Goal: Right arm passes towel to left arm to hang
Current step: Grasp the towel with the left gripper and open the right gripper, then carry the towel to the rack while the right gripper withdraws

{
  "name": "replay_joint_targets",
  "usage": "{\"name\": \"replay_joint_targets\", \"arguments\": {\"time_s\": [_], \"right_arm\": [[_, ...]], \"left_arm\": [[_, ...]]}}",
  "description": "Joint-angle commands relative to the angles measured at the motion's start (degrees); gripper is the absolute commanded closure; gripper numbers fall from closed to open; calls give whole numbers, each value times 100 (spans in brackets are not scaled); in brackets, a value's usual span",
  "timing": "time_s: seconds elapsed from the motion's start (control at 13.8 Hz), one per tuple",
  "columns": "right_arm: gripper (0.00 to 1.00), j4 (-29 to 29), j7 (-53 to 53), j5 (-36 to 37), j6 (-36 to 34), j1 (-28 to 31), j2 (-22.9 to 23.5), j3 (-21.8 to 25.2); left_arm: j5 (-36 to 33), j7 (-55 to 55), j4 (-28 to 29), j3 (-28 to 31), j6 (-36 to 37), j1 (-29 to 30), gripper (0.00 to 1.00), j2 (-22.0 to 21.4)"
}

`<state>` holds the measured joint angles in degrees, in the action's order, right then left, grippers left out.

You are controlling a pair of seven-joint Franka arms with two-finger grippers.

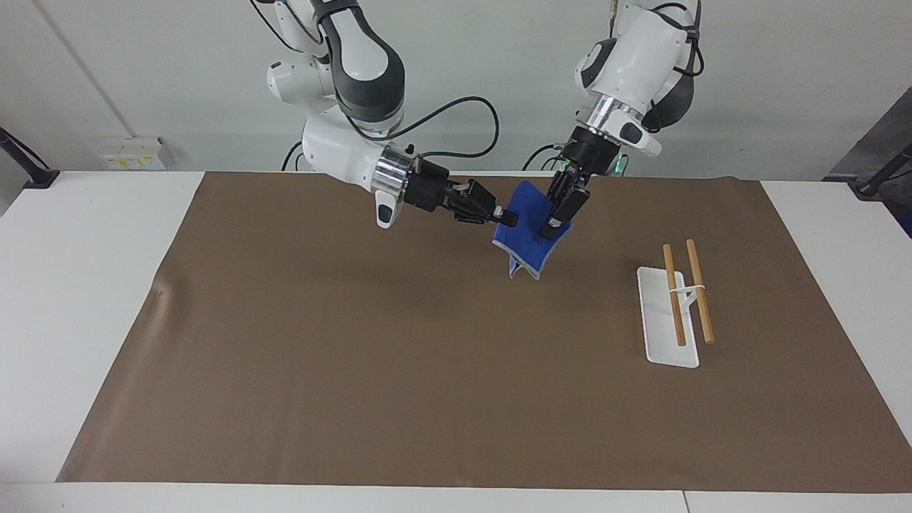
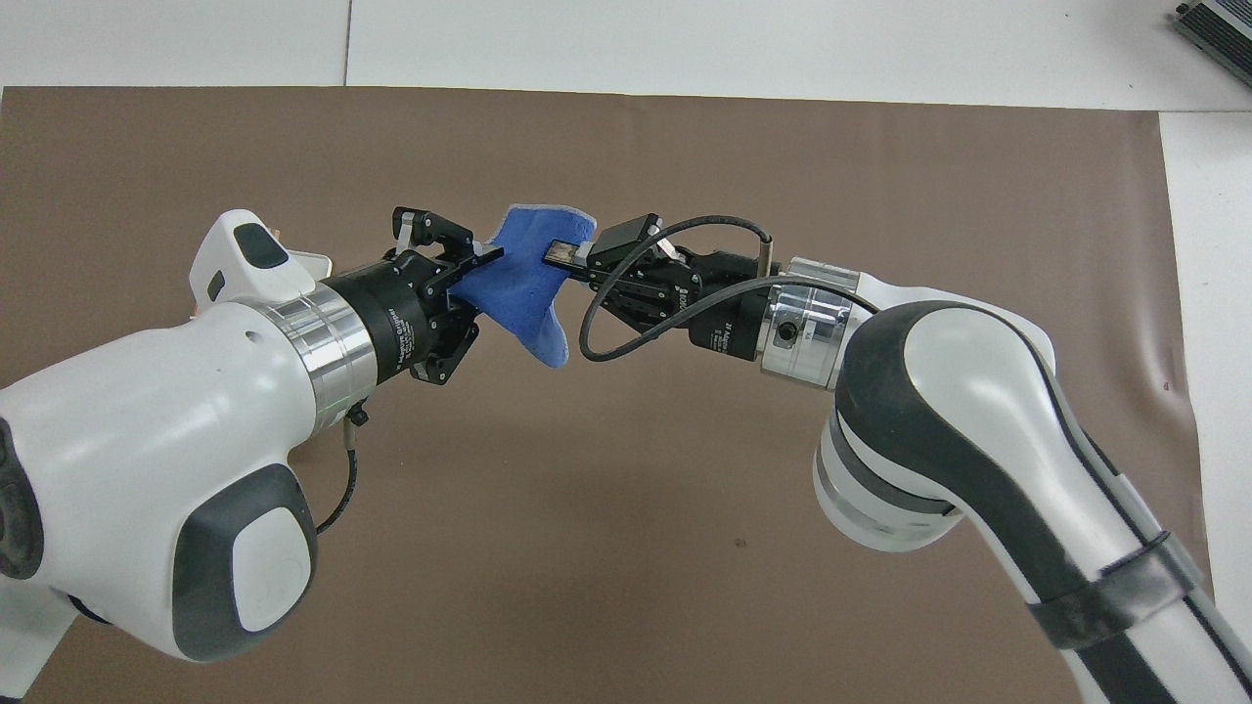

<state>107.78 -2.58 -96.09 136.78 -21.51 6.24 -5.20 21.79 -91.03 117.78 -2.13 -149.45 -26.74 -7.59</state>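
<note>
The towel's edges point(image 1: 516, 210) are in both my grippers, so next my right gripper opens and moves away before my left gripper takes the towel to the rack point(image 1: 675, 315).
The blue towel point(image 1: 531, 242) hangs in the air over the brown mat, between the two grippers; it also shows in the overhead view point(image 2: 518, 288). My right gripper point(image 1: 507, 218) is shut on the towel's edge toward the right arm's end, also seen from above point(image 2: 559, 256). My left gripper point(image 1: 554, 217) comes down from above and its fingers are closed onto the towel's other edge, with one fingertip point(image 2: 489, 257) lying on the cloth. The towel's lower corner hangs free above the mat.
A white rack point(image 1: 659, 335) with two wooden rods point(image 1: 674, 296) stands on the brown mat point(image 1: 356, 356) toward the left arm's end. In the overhead view the left arm mostly hides it. White table point(image 1: 85, 235) surrounds the mat.
</note>
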Motion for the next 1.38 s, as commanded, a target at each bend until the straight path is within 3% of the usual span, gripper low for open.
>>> {"name": "replay_joint_targets", "arguments": {"time_s": [0.0,0.29,0.36,0.43,0.51,0.72,0.87,1.09,1.3], "right_arm": [[100,129,-234,-243,77,24,-140,-25],[100,129,-217,-243,86,24,-167,-25],[73,129,-217,-235,121,24,-167,-17],[17,129,-226,-200,287,24,-175,-25],[0,129,-217,-173,601,-2,-219,-34],[0,120,-208,360,1131,-196,-228,-25],[0,103,-182,1439,1132,-126,-184,-17],[0,129,-155,2740,1123,76,-140,1],[0,94,-147,4743,739,698,-70,10]], "left_arm": [[63,-46,18,73,-155,-95,100,3],[19,-11,-44,81,-155,-16,100,29],[10,-2,-36,90,-155,36,100,46],[1,-2,-35,90,-155,98,100,55],[-34,6,-44,90,-155,107,100,55],[-376,7,-53,108,-172,168,100,64],[-893,7,-44,99,-190,300,100,64],[-1080,-2,8,116,-172,441,100,56],[-1229,-20,87,125,-155,626,100,38]]}}
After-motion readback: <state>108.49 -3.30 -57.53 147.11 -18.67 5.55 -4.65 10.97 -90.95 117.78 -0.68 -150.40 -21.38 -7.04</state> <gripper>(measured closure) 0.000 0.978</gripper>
